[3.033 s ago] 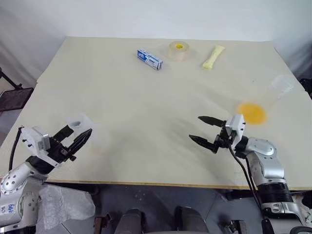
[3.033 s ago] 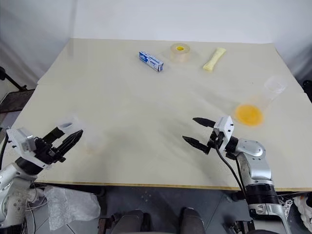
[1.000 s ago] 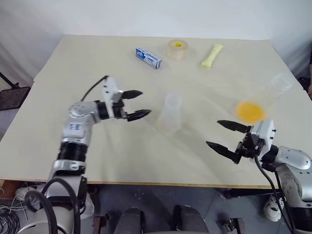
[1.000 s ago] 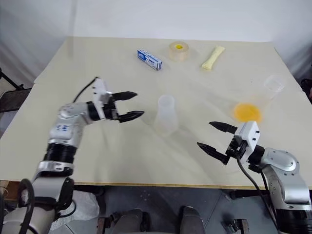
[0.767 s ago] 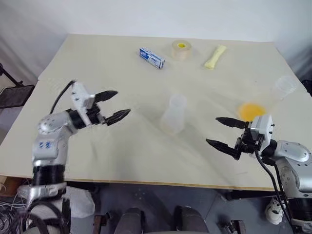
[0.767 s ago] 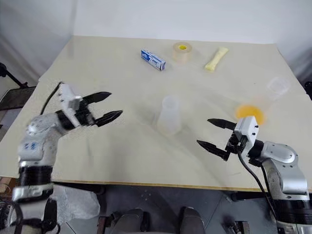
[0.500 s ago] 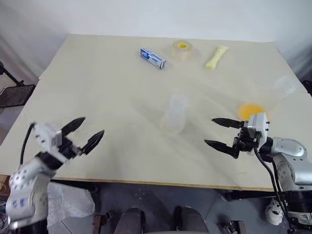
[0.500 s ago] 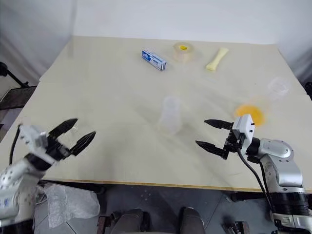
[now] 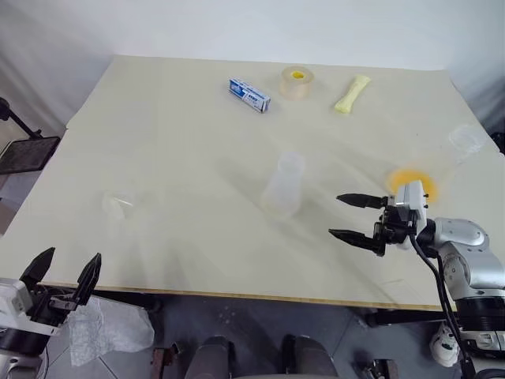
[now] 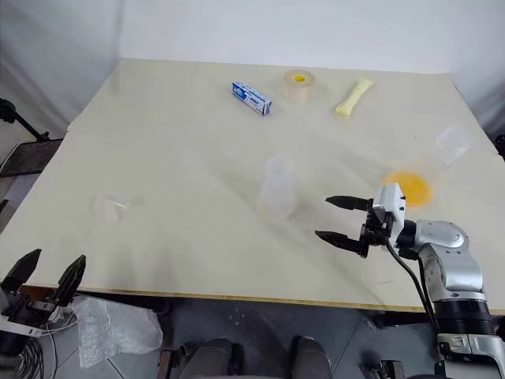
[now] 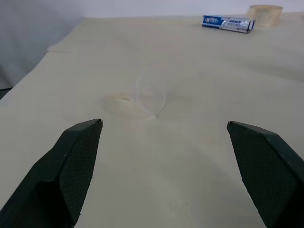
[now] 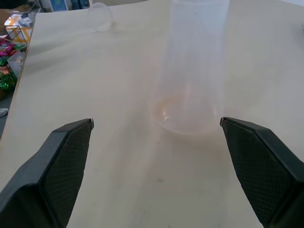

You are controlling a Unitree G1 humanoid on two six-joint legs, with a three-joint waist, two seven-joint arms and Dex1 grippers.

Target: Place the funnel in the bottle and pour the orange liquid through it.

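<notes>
The clear funnel point(image 9: 118, 205) widens from its thin stem to its wide rim point(image 11: 151, 92), so I expect it to stay upright by itself in the clear bottle's opening when I lower it.
The clear bottle point(image 9: 282, 186) stands upright mid-table, empty; it is also seen close up in the right wrist view point(image 12: 194, 71). The clear funnel point(image 9: 118, 205) lies on its side near the table's left front, straight ahead of my left gripper point(image 11: 164, 125). That gripper point(image 9: 63, 275) hangs open and empty off the table's front left edge. The orange liquid point(image 9: 410, 181) sits in the round base of a large clear flask point(image 10: 454, 143) at the right. My right gripper point(image 9: 351, 218) is open and empty, between the bottle and the flask, pointing at the bottle.
At the table's far side lie a blue and white box point(image 9: 249, 94), a tape roll with a yellow centre point(image 9: 297, 82) and a pale yellow wrapped stick point(image 9: 349, 92). A crumpled plastic bag point(image 9: 102, 328) lies on the floor under the front left corner.
My left arm has drawn back from beside the bottle to the front left edge of the table, uncovering the funnel. The right gripper has moved a little left, toward the bottle, still open.
</notes>
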